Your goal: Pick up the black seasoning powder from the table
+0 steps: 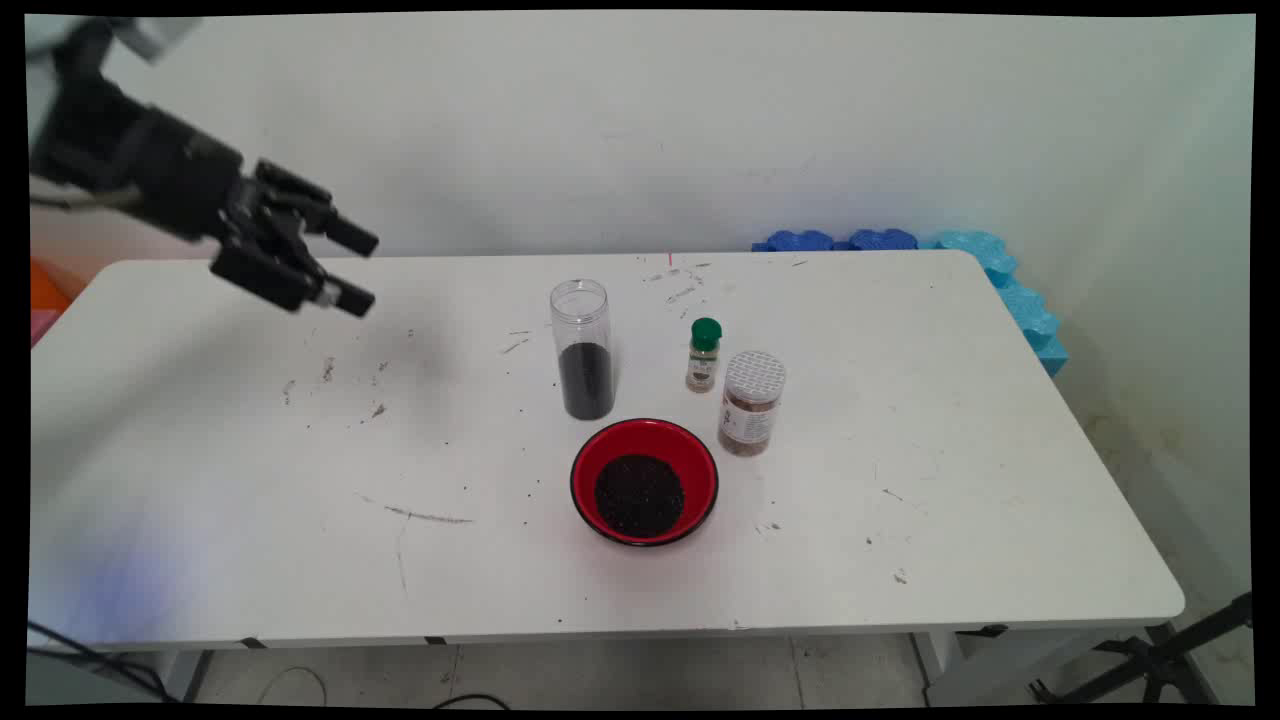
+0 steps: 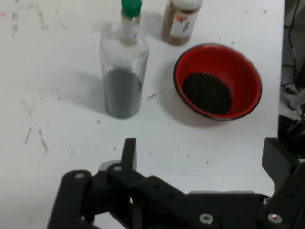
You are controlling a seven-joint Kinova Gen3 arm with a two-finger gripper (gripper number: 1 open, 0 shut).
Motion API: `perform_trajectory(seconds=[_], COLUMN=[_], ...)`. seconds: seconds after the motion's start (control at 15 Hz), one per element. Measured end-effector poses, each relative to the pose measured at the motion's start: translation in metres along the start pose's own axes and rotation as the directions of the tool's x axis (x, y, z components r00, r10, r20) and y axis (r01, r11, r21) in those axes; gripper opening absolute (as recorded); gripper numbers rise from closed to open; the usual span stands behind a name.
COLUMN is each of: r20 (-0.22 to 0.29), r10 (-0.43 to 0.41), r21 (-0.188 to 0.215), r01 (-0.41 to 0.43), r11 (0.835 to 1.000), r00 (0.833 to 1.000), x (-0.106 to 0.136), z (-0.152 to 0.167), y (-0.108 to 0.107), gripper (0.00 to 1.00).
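The dark grains (image 1: pixel 588 383) should slide along the clear jar's side and pour out when the robot's gripper tilts the jar, because its rim (image 1: pixel 579 298) is open, high above them.
My black gripper (image 1: pixel 358 270) hangs above the table's far left part, open, with nothing between its fingers. It points right toward a tall clear jar (image 1: pixel 582 349) partly filled with dark grains, well short of it. In the hand view the gripper (image 2: pixel 200 155) is wide open, and the jar (image 2: pixel 123 76) stands upright ahead. A red bowl (image 1: pixel 644 481) holding dark grains sits in front of the jar; the hand view shows the bowl (image 2: pixel 218 81) at right. A small green-capped bottle (image 1: pixel 704 355) and a white-lidded spice jar (image 1: pixel 750 403) stand to the right of the clear jar.
The white table (image 1: pixel 250 480) bears scuff marks and scattered grains. Blue foam pieces (image 1: pixel 1000 275) line the far right corner against the wall. Cables lie on the floor below the near left edge.
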Motion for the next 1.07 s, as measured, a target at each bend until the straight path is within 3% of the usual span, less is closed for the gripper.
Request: perform_trajectory(seconds=[0.53, 1.07], r20=[0.005, -0.055], r10=[-0.005, -0.005], r21=[0.061, 0.117], r01=[0.004, 0.012], r11=[0.998, 0.993], r00=[1.000, 0.998], x=[-0.049, -0.052], z=[0.065, 0.134], y=[0.002, -0.012], gripper=[1.00, 1.00])
